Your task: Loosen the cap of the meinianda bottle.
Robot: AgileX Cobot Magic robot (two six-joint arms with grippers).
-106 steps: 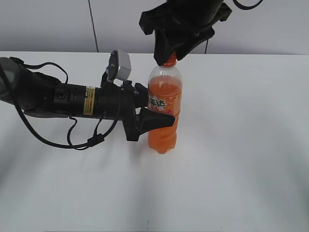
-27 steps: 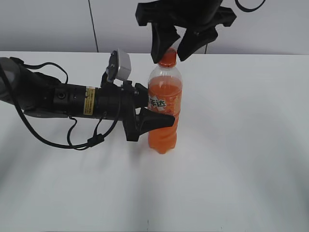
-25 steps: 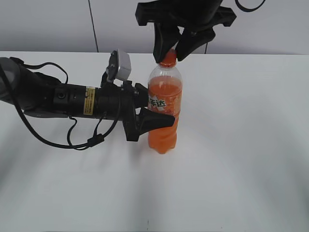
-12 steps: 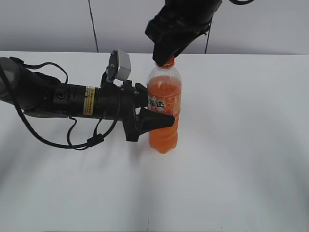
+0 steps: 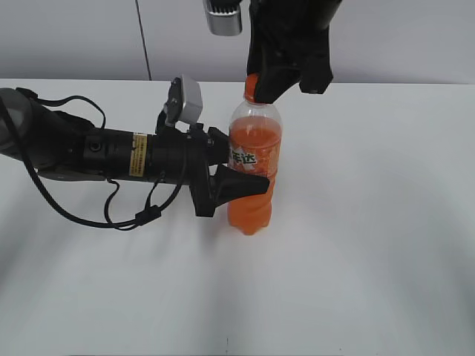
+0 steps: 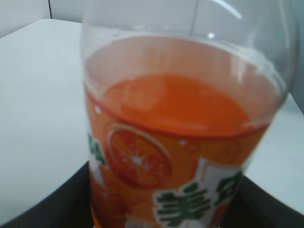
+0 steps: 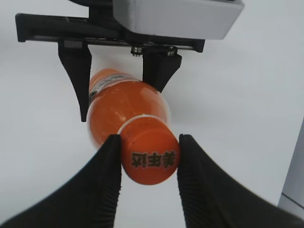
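Note:
Next, I open my right gripper, turn its wrist back and pinch the cap [image 5: 251,87] again, because the cap is still on the bottle's neck [image 5: 254,106] and my right gripper is twisted far round.
The meinianda bottle [image 5: 253,174] stands upright on the white table, full of orange soda. My left gripper [image 5: 226,170] is shut on its labelled waist from the left; the left wrist view shows the label [image 6: 166,180] close up between the dark fingers. My right gripper [image 5: 256,87] comes from above and is shut on the orange cap [image 5: 251,86]. In the right wrist view the cap [image 7: 149,154] sits pinched between both ribbed fingers [image 7: 148,159], with dark characters on its top.
The white table [image 5: 371,245] spreads around the bottle. A grey wall panel stands behind it. The left arm's body and cables [image 5: 82,156] lie across the left half of the table.
My right gripper opened above the cap, closed on it again, then rotated about the cap; its wrist camera now shows at the top. The bottle and left arm stayed put.

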